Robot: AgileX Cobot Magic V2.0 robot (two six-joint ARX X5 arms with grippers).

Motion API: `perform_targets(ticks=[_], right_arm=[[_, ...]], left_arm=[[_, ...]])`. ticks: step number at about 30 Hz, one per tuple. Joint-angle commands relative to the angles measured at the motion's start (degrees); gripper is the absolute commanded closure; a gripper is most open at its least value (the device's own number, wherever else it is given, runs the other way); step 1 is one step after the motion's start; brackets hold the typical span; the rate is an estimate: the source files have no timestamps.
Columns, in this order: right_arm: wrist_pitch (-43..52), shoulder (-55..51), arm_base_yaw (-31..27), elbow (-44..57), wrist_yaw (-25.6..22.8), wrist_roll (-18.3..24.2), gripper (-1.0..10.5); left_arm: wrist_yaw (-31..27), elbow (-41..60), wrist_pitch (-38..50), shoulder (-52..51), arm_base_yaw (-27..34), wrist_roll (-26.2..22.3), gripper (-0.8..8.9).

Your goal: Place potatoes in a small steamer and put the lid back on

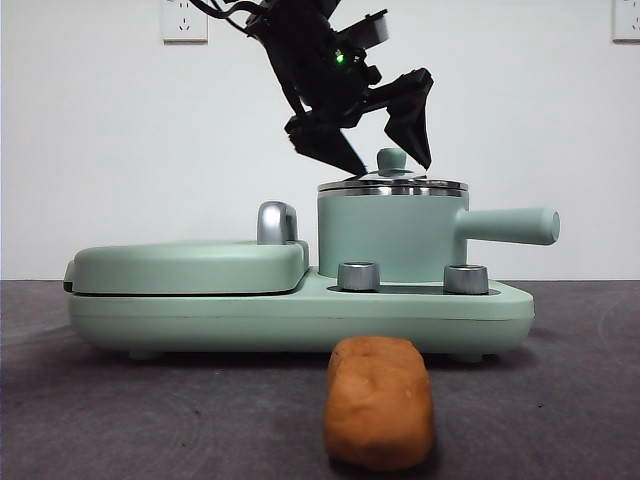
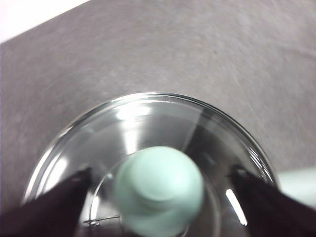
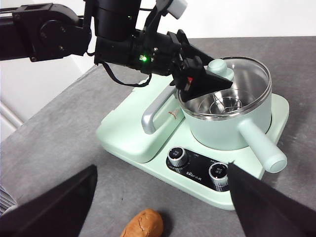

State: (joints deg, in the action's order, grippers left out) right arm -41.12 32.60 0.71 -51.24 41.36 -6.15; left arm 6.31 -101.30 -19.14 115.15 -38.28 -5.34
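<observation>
My gripper will lift the lid, and I should expect the small steamer (image 1: 388,236) to be empty inside, because only grey steel shows through the lid's glass (image 2: 165,123).
The small steamer (image 1: 385,235) stands on the right half of a mint-green appliance, its side handle (image 1: 510,226) pointing right. The lid (image 1: 392,184) rests on its rim, and through the glass (image 3: 242,79) a steel insert shows. My left gripper (image 1: 388,162) hovers just over the lid, open, one jaw on each side of the knob (image 2: 160,190) without touching it. The potato (image 1: 380,400) lies on the table in front of the appliance, also seen in the right wrist view (image 3: 143,224). My right gripper (image 3: 160,197) hangs open and empty above the table near the potato.
The closed flat grill plate (image 1: 190,265) with a chrome handle (image 1: 275,222) fills the appliance's left half. Two steel dials (image 1: 359,276) (image 1: 465,279) sit on the front ledge. The left arm (image 3: 54,32) reaches in from the front left. Grey cloth covers the table (image 1: 150,420).
</observation>
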Motion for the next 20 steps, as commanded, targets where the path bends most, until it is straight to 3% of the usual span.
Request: perform_targets(ticks=[1, 9, 16, 20], right_arm=[[0.4, 0.2, 0.1, -1.0, 0.0, 0.6, 5.3], [0.3, 0.2, 0.1, -1.0, 0.0, 0.6, 5.3], [0.3, 0.2, 0.1, -1.0, 0.0, 0.6, 5.3], [0.3, 0.2, 0.1, -1.0, 0.0, 0.6, 5.3]], left_arm=[[0.1, -1.7, 0.5, 1.1, -1.0, -3.4, 4.79], [0.1, -1.7, 1.3, 1.1, -0.9, -3.4, 4.9], [0.1, -1.7, 1.4, 1.1, -0.7, -3.4, 5.54], [0.1, -1.7, 1.7, 1.1, -0.7, -3.4, 6.45]])
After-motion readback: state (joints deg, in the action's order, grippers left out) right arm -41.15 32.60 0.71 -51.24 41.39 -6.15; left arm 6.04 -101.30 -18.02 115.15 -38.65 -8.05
